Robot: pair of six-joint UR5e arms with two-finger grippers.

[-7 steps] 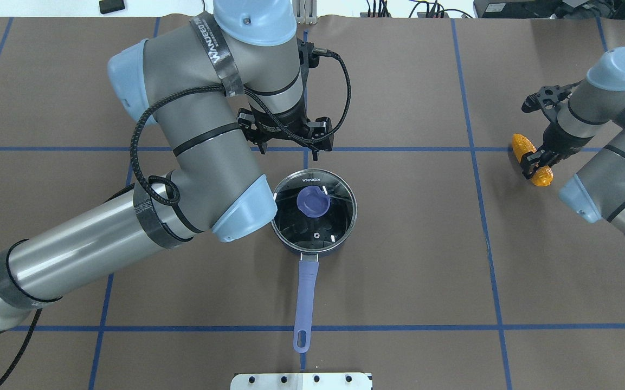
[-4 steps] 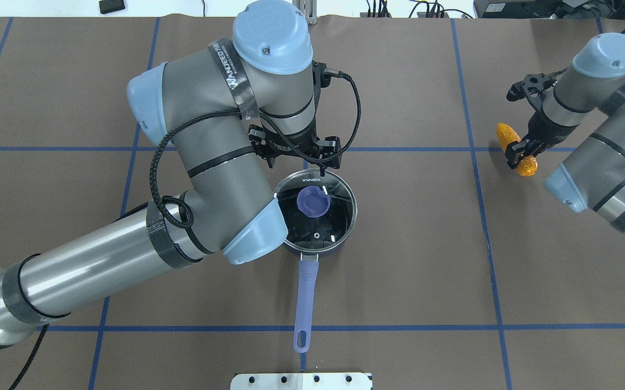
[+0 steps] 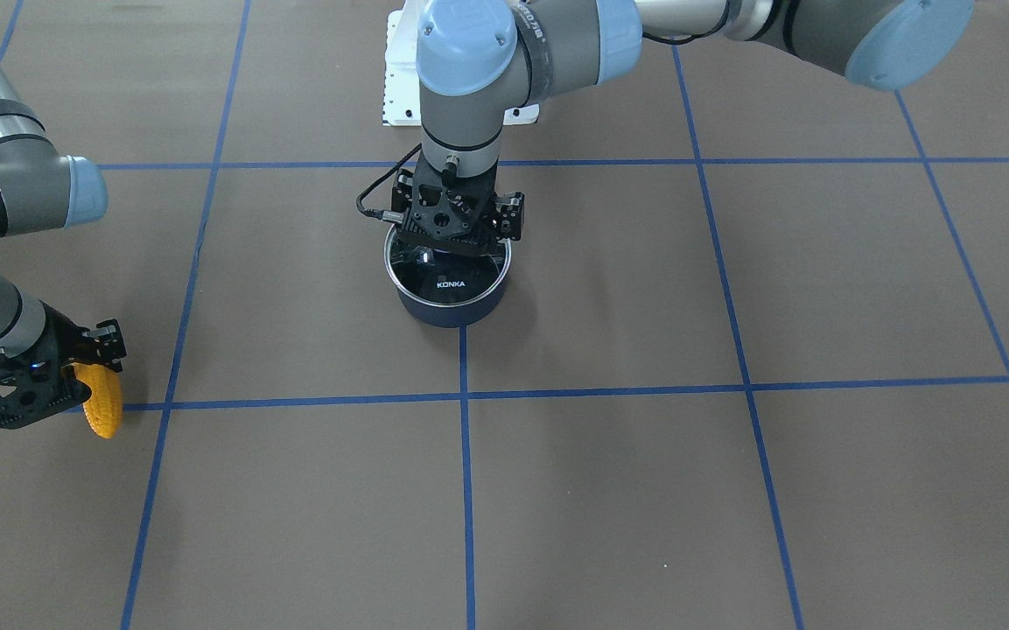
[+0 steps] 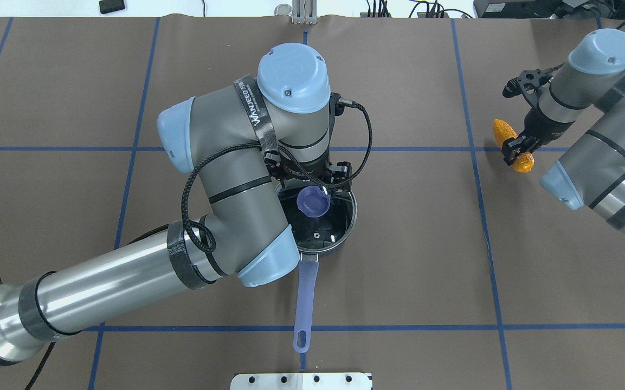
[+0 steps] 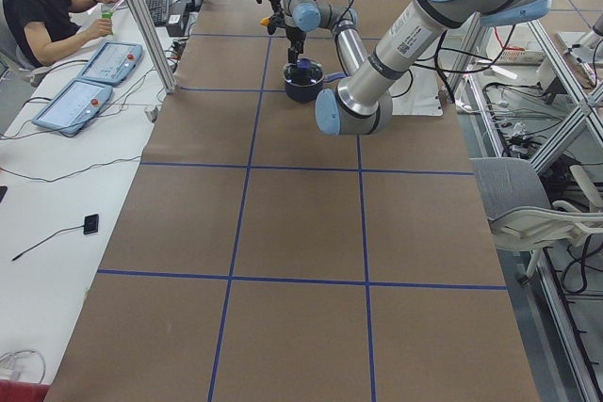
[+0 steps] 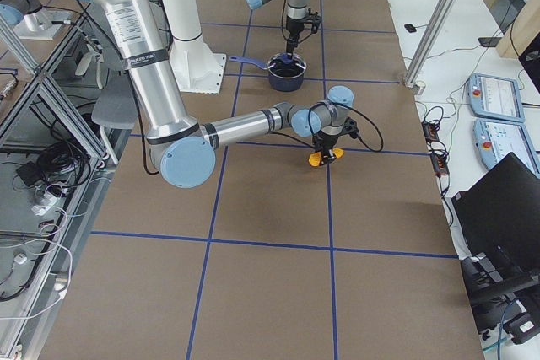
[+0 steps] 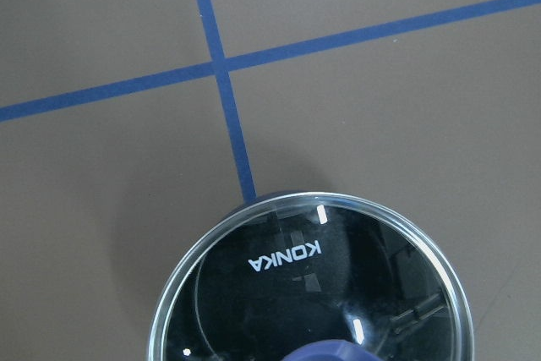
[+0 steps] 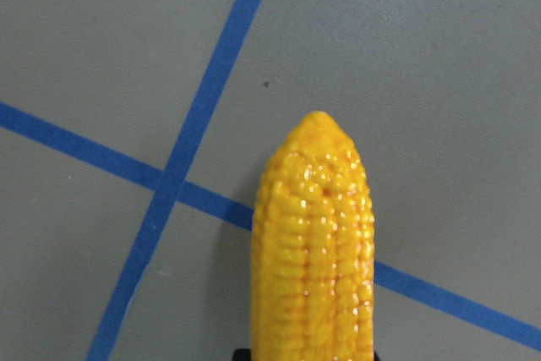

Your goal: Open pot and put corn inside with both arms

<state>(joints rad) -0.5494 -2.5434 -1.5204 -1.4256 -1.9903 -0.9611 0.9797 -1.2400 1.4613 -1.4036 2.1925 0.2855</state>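
Note:
The glass lid covers the pot; my left gripper should move it aside by the blue knob before my right gripper brings the corn.
The dark navy pot (image 4: 347, 232) stands mid-table, its lavender handle (image 4: 305, 292) pointing toward the robot. Its glass lid (image 4: 327, 223) with the blue knob (image 4: 312, 201) is on; "KONKA" shows in the left wrist view (image 7: 287, 255). My left gripper (image 4: 312, 185) hangs open just above the far part of the lid, beside the knob, holding nothing; it also shows in the front view (image 3: 454, 245). My right gripper (image 4: 515, 149) is shut across the middle of the yellow-orange corn (image 4: 505, 131) at far right, low over the table. The corn shows in the lower middle of the right wrist view (image 8: 313, 243).
Blue tape lines grid the brown table. A white base plate (image 4: 301, 381) sits at the near edge behind the pot handle. The left arm's elbow (image 4: 269, 265) overhangs the pot's left side. An operator (image 5: 42, 7) sits by pendants beside the table.
My left arm has moved toward the robot and down, so its gripper is now over the lid by the knob. My right gripper has carried the corn a little leftward and farther away.

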